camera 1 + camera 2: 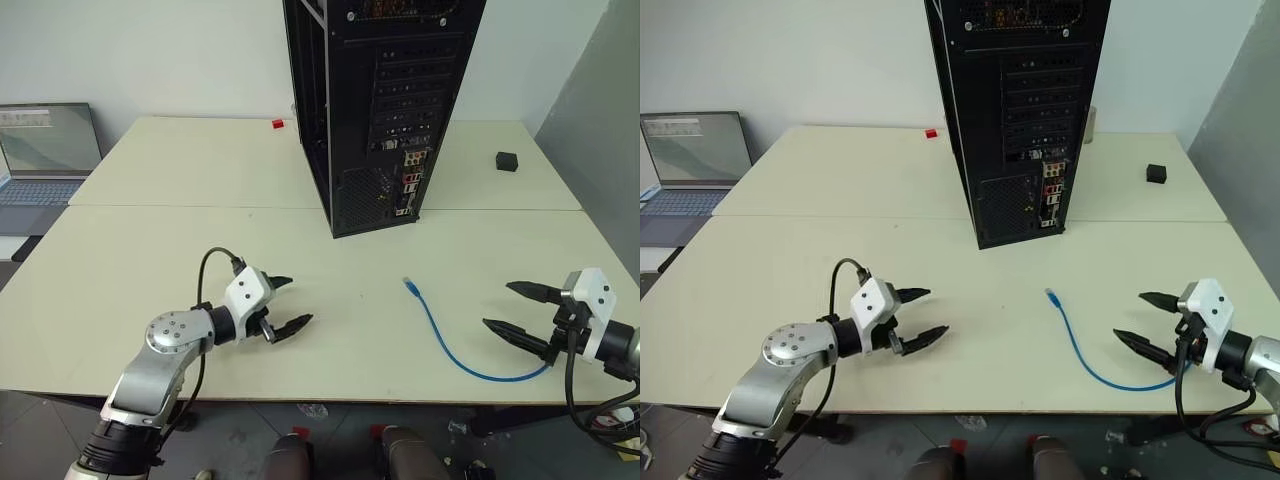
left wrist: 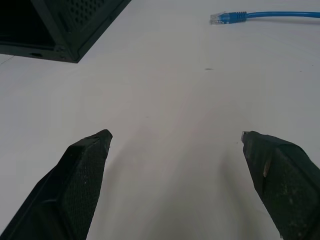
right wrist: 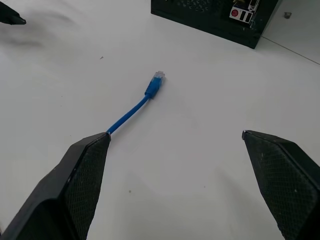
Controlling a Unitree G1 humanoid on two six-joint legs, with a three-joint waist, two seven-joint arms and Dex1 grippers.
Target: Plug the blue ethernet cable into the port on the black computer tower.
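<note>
I see that the blue ethernet cable curves loosely. The cable will sag and drag behind its plug when I carry the plug to the tower.
The black computer tower stands upright at the middle back of the table, its rear facing me. The port lies somewhere in the strip of coloured connectors low on that rear; I cannot single it out. The blue ethernet cable lies loose on the table in a curve, one plug pointing toward the tower. Its other end runs under my right gripper, which hovers open just right of the cable, holding nothing. My left gripper is open and empty well to the cable's left.
A laptop sits open on a side table at far left. A small black box lies at back right and a small red object left of the tower, at the table's back edge. The table's front edge runs just below both grippers.
</note>
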